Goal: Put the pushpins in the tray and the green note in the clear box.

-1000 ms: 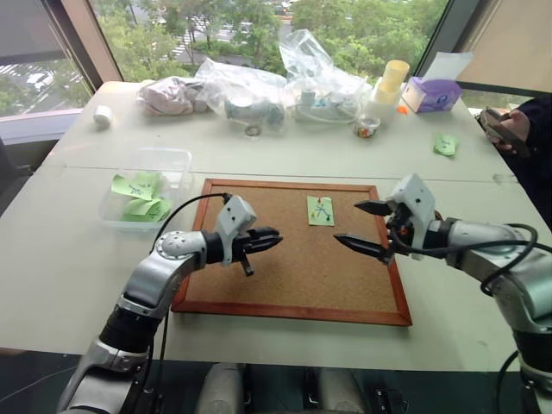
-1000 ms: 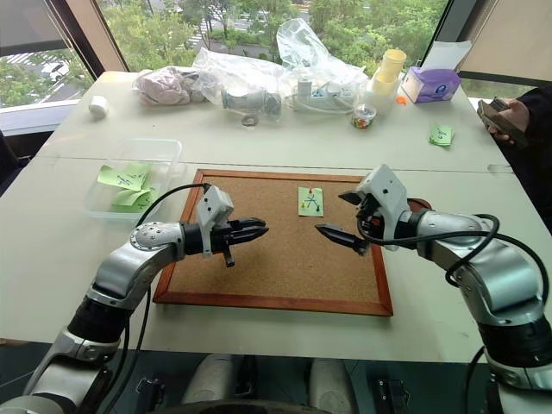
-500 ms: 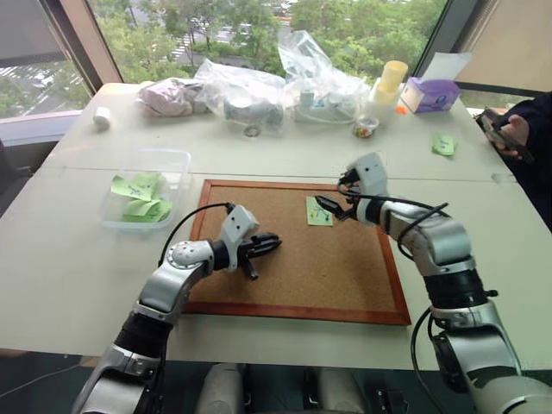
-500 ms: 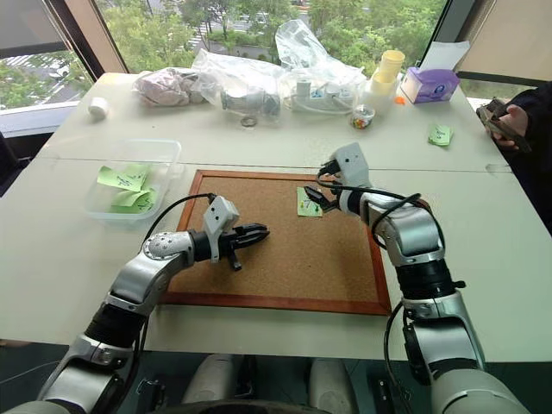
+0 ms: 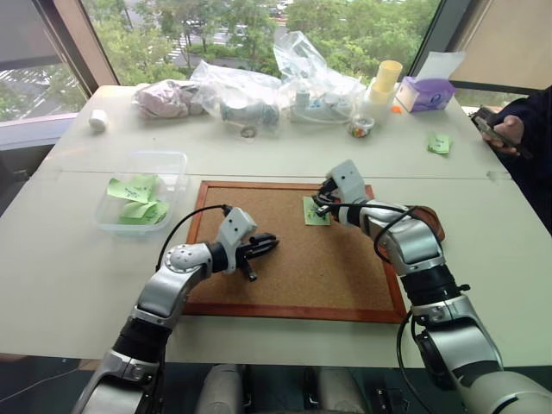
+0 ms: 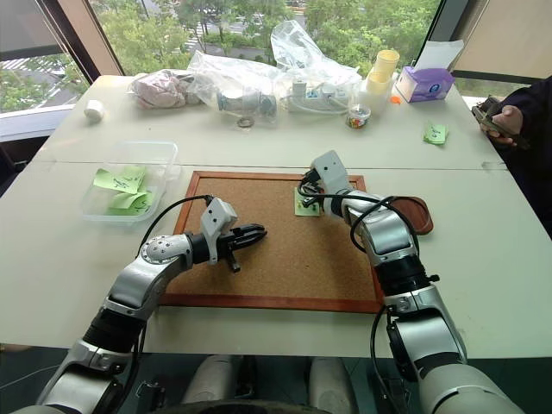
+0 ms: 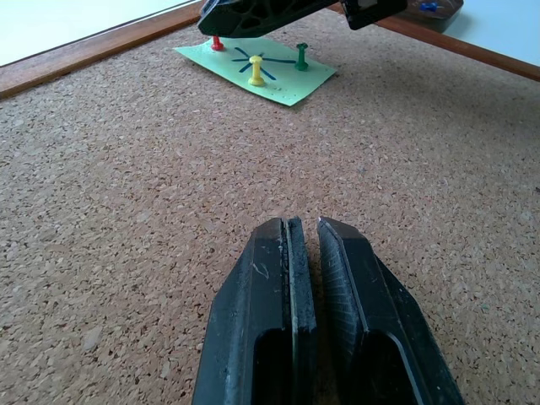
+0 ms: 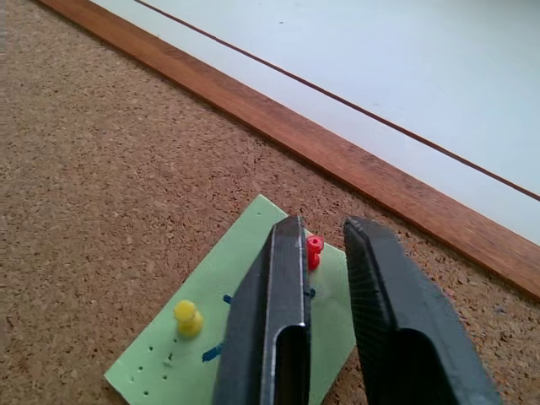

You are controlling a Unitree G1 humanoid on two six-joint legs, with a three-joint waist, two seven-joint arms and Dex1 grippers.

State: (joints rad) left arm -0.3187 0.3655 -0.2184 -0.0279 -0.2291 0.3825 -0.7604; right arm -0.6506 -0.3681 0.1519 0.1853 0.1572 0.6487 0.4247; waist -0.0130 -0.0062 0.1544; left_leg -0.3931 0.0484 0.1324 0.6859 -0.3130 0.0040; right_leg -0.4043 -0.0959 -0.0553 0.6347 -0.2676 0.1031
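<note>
The green note [image 5: 316, 216] has pushpins [image 8: 187, 319] through it, so I expect it to stick to the last pin and come up off the cork board when I lift.
The green note [image 5: 314, 212] lies on the cork board [image 5: 293, 259], held down by pushpins: a red one [image 8: 314, 248], a yellow one [image 8: 187, 317] and a green one [image 7: 301, 57]. My right gripper [image 8: 325, 223] sits low over the note's far edge. Its jaws are narrowly open, with the red pin's head in the gap against one finger [image 8: 278, 321]. My left gripper [image 5: 267, 244] hovers shut and empty over the board's left half. The tray [image 5: 429, 221] lies right of the board, partly behind my right arm. The clear box [image 5: 142, 191], left of the board, holds several green notes.
Clear plastic bags [image 5: 259, 86], stacked cups [image 5: 388, 78] and a purple tissue box [image 5: 427, 93] line the table's far side. Another green note [image 5: 441, 143] lies far right. A person's hand with a phone [image 5: 498, 129] is at the right edge.
My right arm has swung forward and left from beside the board down to the note. Its jaws have narrowed from wide open. The left gripper has hardly moved.
</note>
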